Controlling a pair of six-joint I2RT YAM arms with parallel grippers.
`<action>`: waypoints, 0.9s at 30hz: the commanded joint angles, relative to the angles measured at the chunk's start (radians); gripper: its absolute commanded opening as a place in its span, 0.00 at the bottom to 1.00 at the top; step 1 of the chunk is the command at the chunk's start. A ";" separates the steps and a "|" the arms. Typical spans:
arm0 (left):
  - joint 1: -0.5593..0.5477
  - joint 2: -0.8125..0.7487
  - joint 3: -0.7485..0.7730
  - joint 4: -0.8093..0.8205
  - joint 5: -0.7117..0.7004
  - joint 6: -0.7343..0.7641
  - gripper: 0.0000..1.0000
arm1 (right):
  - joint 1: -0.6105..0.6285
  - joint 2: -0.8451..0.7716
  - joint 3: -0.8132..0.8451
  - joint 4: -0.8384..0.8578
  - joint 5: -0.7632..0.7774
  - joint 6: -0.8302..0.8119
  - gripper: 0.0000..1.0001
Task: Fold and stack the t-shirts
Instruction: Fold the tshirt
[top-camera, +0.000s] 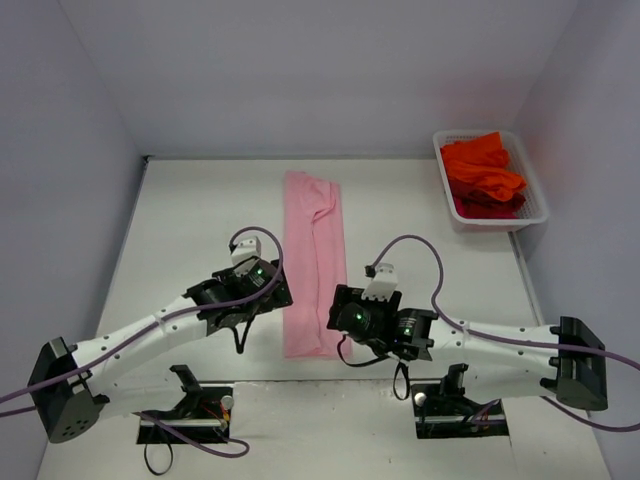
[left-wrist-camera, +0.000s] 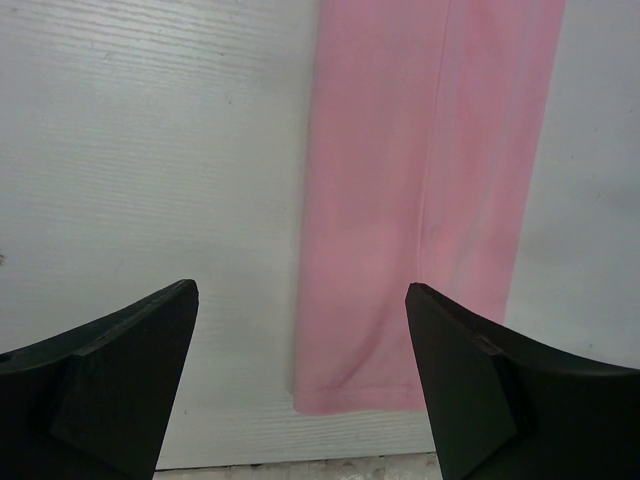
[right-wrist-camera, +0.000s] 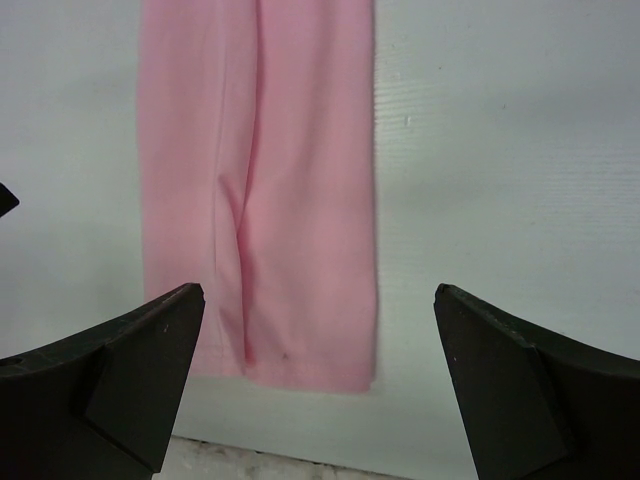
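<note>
The pink t-shirt's near corner (right-wrist-camera: 362, 382) is flat and free between the open fingers of my right gripper. I should go down toward the near hem (right-wrist-camera: 310, 381) next until the fingers pinch it.
A light pink t-shirt (top-camera: 313, 265) lies on the white table, folded into a long narrow strip that runs from far to near. My left gripper (top-camera: 258, 295) hovers open just left of its near end. In the left wrist view the shirt (left-wrist-camera: 420, 200) and its hem show between the spread fingers, gripper (left-wrist-camera: 301, 288) empty. My right gripper (top-camera: 358, 320) hovers open just right of that same end. The right wrist view has the strip (right-wrist-camera: 260, 200) on the left between wide, empty jaws, gripper (right-wrist-camera: 319, 289). Orange-red t-shirts (top-camera: 482, 172) lie heaped at the back right.
The orange-red shirts fill a white mesh basket (top-camera: 537, 200) by the right wall. Walls close the table on the left, back and right. The near table edge runs just below the pink shirt's hem, by the arm bases.
</note>
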 joint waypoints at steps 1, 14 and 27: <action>-0.024 -0.049 -0.003 -0.037 -0.045 -0.061 0.82 | 0.036 -0.040 -0.023 -0.038 0.020 0.075 0.97; -0.065 -0.161 -0.075 -0.115 -0.036 -0.142 0.81 | 0.116 0.018 -0.048 -0.061 0.028 0.180 0.96; -0.269 -0.040 -0.084 -0.078 -0.094 -0.306 0.82 | 0.157 0.051 -0.098 -0.062 0.029 0.284 0.96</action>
